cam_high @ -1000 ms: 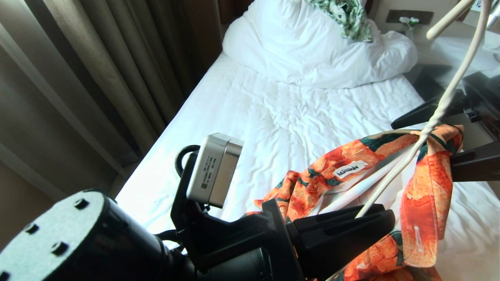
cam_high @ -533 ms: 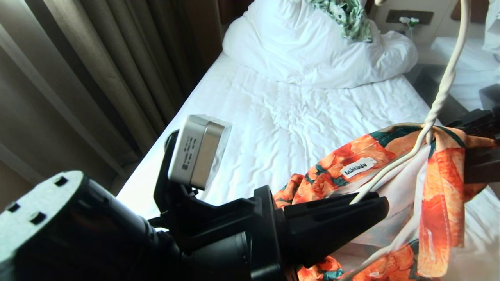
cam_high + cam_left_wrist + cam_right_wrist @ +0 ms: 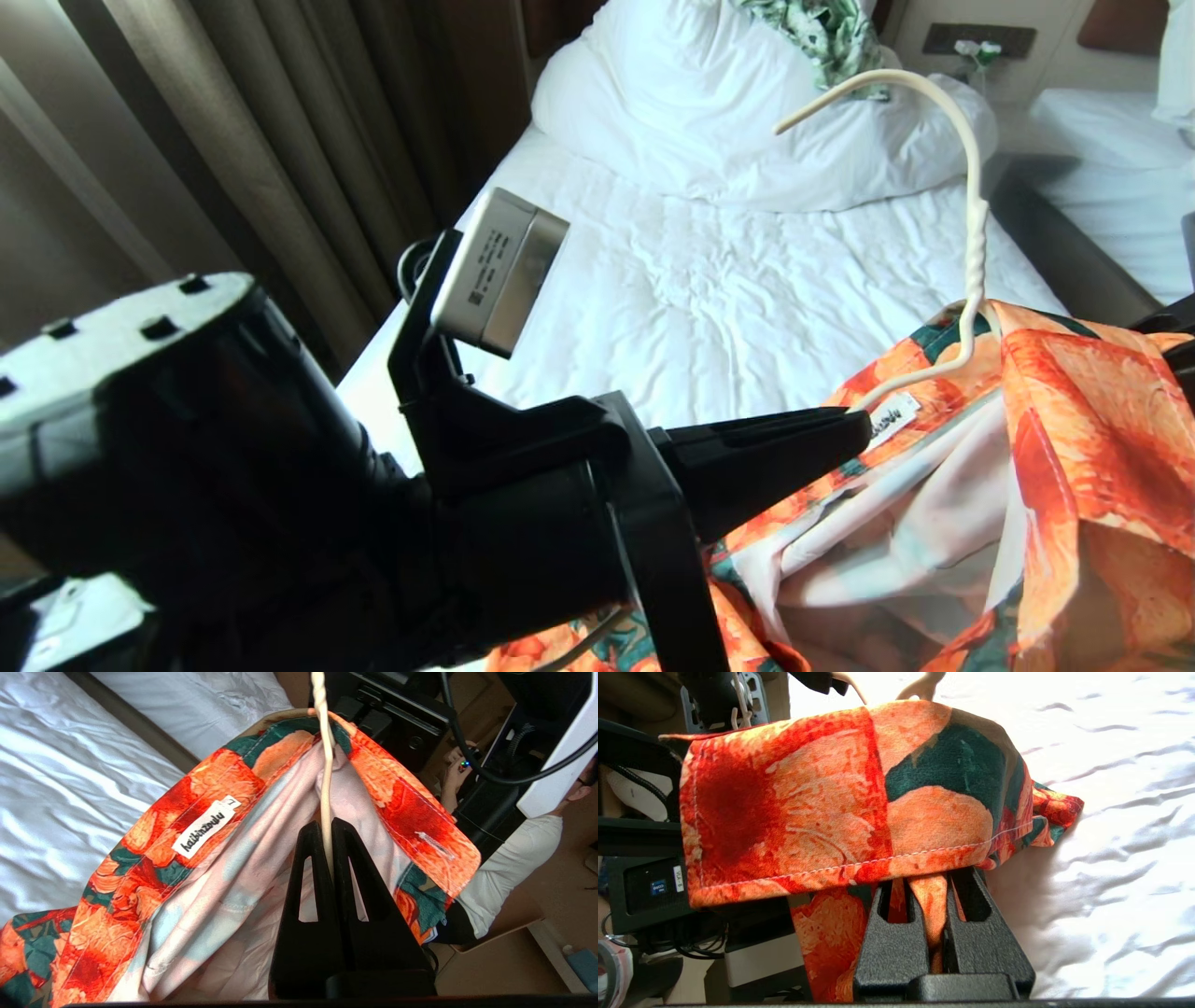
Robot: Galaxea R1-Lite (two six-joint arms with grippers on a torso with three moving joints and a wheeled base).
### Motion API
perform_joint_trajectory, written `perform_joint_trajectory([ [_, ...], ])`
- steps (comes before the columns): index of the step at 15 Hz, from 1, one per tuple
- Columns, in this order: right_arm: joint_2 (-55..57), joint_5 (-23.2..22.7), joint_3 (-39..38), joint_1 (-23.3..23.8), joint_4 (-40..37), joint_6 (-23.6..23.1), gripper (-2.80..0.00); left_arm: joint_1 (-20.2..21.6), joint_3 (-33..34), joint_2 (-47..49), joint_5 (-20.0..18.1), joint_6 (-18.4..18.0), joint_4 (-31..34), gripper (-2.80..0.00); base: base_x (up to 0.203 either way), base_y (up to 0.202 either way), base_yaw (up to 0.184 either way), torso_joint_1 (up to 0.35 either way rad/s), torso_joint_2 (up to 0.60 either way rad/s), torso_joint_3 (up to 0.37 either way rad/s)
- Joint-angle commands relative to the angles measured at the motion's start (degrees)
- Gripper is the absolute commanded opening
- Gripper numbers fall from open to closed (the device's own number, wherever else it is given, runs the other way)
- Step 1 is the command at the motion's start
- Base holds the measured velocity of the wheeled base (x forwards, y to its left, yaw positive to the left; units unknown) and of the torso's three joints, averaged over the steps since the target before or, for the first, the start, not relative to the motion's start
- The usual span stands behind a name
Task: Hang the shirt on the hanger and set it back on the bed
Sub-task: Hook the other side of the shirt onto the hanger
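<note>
The robot's left gripper is holding the hanger's shoulder wire point(image 3: 920, 379) over the shirt's open collar, so it should let the hanger go onto the bed and take hold of the shirt's loose front point(image 3: 752, 618).
The orange-flowered shirt point(image 3: 1074, 439) hangs over the near right of the bed point(image 3: 672, 280), collar open and white label point(image 3: 203, 830) showing. The cream wire hanger point(image 3: 974, 233) runs up out of the collar, its hook curving over the duvet. My left gripper point(image 3: 327, 828) reaches to the collar from the left and is shut on the hanger wire point(image 3: 323, 751). My right gripper point(image 3: 931, 877) is shut on a fold of shirt fabric point(image 3: 831, 793) under the collar edge, which hides its fingertips. One of the hanger's shoulders is hidden inside the shirt; the other is outside it, held by my left gripper.
A bunched white duvet point(image 3: 709, 121) with a green-and-white leaf garment point(image 3: 836, 42) lies at the head of the bed. Curtains point(image 3: 233, 149) hang on the left. A second bed point(image 3: 1120, 159) stands right, across a dark gap. A person's white sleeve point(image 3: 514, 868) shows behind the shirt.
The hanger has tipped so its hook now shows over the duvet. Shirt and collar shifted right and lower. My left arm rose. The right fingers, spread beside the collar before, have closed on the shirt.
</note>
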State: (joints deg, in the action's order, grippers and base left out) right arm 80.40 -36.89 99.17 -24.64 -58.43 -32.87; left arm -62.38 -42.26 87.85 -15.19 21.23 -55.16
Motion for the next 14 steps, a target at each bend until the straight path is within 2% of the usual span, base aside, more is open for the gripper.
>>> perform_joint_trajectory([
  [1, -0.4, -0.9, 0.0, 0.1, -0.3, -0.1, -2.80, 0.1, -1.3, -0.7, -0.1, 0.0, 1.1, -2.80, 0.000, 0.000, 0.000, 0.000, 0.00, 0.000],
  [2, -0.5, -0.9, 0.0, 0.1, -0.3, -0.1, -2.80, 0.1, -1.4, -0.6, -0.5, -0.5, 1.2, 0.00, 0.000, 0.000, 0.000, 0.000, 0.00, 0.000],
  [3, -0.7, -1.0, -0.1, 0.2, -0.4, 0.0, -2.80, 0.1, -1.5, -0.4, -0.6, -1.5, 1.5, 0.00, 0.000, 0.000, 0.000, 0.000, 0.00, 0.000],
  [6, -0.9, -2.4, -1.3, 0.3, 0.0, 0.1, -2.80, 1.7, -4.1, -1.8, -0.5, -2.2, 8.6, 0.00, 0.000, 0.000, 0.000, 0.000, 0.00, 0.000],
  [11, 0.5, -2.4, -3.0, 3.9, 1.5, 0.1, -2.80, 13.4, -2.1, -6.5, 0.3, -2.2, 15.4, 0.00, 0.000, 0.000, 0.000, 0.000, 0.00, 0.000],
  [14, 1.0, -2.4, -3.8, 8.2, 2.2, 0.1, -2.80, 17.3, 2.1, -8.4, 2.2, -2.2, 16.1, 0.00, 0.000, 0.000, 0.000, 0.000, 0.00, 0.000],
])
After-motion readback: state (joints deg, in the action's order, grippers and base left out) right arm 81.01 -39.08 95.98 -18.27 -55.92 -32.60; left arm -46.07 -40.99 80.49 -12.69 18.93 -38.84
